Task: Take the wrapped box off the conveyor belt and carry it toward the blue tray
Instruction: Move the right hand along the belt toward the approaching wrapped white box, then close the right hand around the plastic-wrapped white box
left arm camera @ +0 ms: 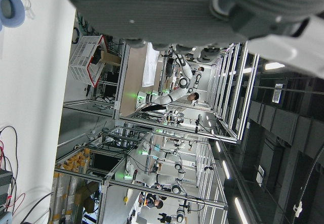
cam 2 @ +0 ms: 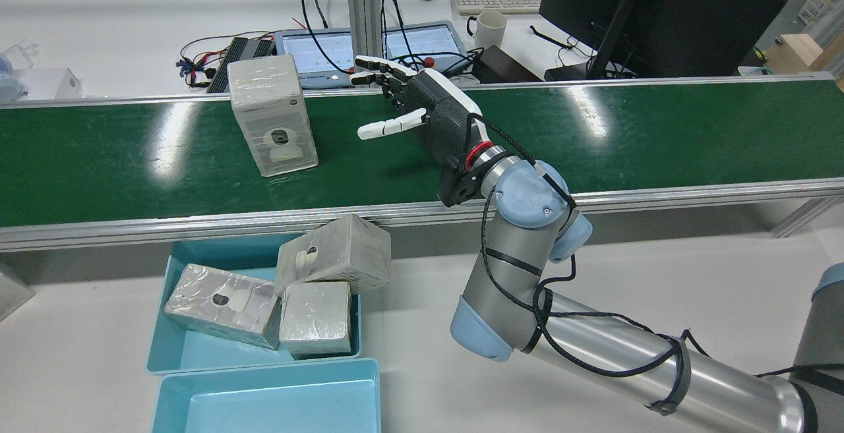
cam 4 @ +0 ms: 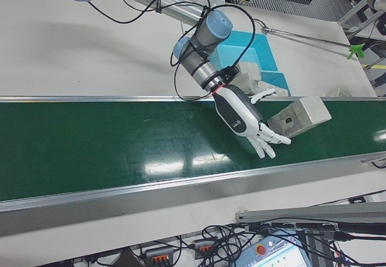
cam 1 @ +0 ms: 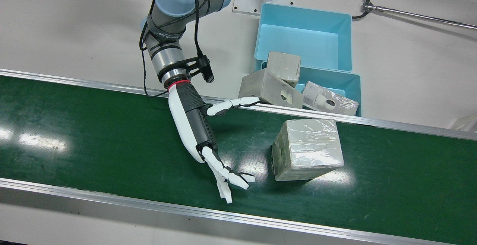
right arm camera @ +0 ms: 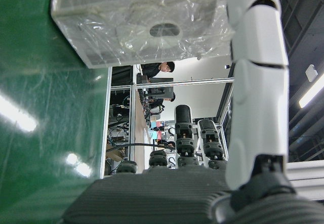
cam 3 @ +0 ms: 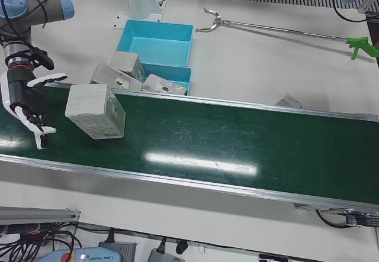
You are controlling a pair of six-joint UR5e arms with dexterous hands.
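Observation:
The blue tray is already crowded with slanted wrapped boxes (cam 1: pixel 329 99), so I expect the wrapped box from the belt (cam 1: pixel 308 150) to sit tilted on top of them when the robot puts it down.
The wrapped box (cam 1: pixel 307 148) stands on the green conveyor belt (cam 1: pixel 93 133), in clear film, a round hole in one face. My right hand (cam 1: pixel 193 129) is open over the belt beside the box, fingers spread toward it, with a gap between them. It shows the same in the rear view (cam 2: pixel 428 113), with the box (cam 2: pixel 273 113) to its left. The right hand view shows the box (right arm camera: pixel 142 21) close ahead, past one finger (right arm camera: pixel 258 82). The blue tray (cam 1: pixel 348 82) behind the belt holds three wrapped boxes. Only my left hand's palm (left arm camera: pixel 167 11) shows.
A second blue tray (cam 1: pixel 303 38) sits empty behind the first. A long reach-grabber tool (cam 1: pixel 410 13) lies on the white table at the far right. Aluminium rails (cam 1: pixel 111 200) edge the belt. A monitor (cam 2: pixel 659 11) and keyboard stand beyond the belt.

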